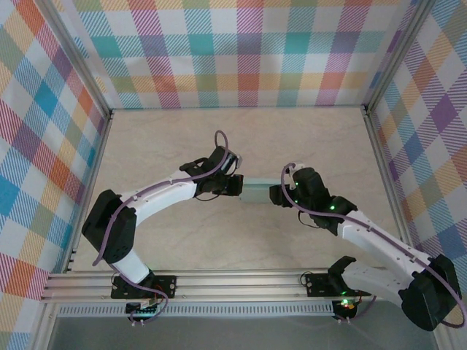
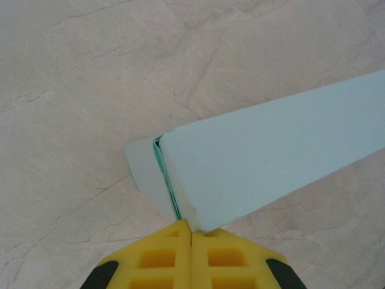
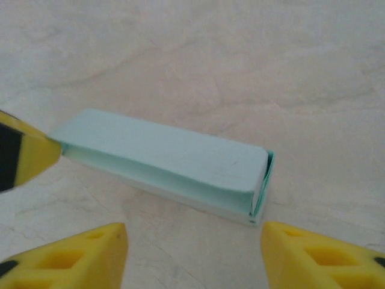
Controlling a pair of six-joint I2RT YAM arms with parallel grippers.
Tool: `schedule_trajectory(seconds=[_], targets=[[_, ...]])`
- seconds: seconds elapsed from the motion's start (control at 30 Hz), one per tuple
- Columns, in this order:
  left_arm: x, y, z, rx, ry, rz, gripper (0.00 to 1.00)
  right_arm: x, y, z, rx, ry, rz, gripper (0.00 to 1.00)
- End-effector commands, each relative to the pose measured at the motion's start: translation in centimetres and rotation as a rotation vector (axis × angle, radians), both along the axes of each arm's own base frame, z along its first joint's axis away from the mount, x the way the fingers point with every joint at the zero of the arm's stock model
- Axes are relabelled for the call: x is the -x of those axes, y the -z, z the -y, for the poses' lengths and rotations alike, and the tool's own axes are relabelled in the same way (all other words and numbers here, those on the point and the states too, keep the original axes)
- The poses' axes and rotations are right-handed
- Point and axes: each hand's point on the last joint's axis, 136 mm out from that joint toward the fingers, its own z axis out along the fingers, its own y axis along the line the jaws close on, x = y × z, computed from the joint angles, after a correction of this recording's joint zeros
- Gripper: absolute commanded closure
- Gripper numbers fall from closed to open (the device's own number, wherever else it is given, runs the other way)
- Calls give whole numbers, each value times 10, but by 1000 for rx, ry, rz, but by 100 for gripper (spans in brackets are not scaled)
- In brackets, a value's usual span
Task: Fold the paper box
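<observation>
Next, I back my left gripper off, open it and straddle the box's end (image 2: 147, 173), since its shut fingers meet only the box's near corner while the box's green edge (image 2: 167, 177) gapes.
The paper box (image 1: 255, 192) is a pale mint, closed rectangular box lying on the table between my two grippers. My left gripper (image 2: 191, 232) is shut, its yellow fingertips pinched on the near corner of the box (image 2: 271, 156), where the green edge of the end flap runs into the seam between them. In the right wrist view, one of the left gripper's fingers (image 3: 27, 156) meets the box's far end (image 3: 162, 150). My right gripper (image 3: 194, 247) is open, its tips just short of the box's other end with nothing between them.
The beige marbled tabletop (image 1: 182, 146) stretches behind and in front of the box. Plaid walls (image 1: 241, 51) close in the back and both sides. An aluminium rail (image 1: 219, 286) runs along the near edge by the arm bases.
</observation>
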Motion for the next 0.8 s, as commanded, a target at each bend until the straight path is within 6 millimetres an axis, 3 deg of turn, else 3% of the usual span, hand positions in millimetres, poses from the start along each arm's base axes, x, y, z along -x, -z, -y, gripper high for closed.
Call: schedule_trajectory(seconds=[0.0, 0.17, 0.37, 0.6, 0.77], targets=[[8, 21, -4, -49, 17, -40, 100, -16, 2, 14, 7, 139, -13, 37], [10, 21, -4, -51, 24, -40, 100, -28, 24, 11, 24, 205, -155, 38], [11, 13, -1, -16, 41, -21, 99, -22, 45, 13, 53, 217, -231, 46], [16, -5, -4, -20, 103, 19, 61, -19, 49, 15, 53, 233, -246, 46], [27, -26, -8, -3, 166, 41, 49, -20, 51, 14, 53, 236, -255, 46]])
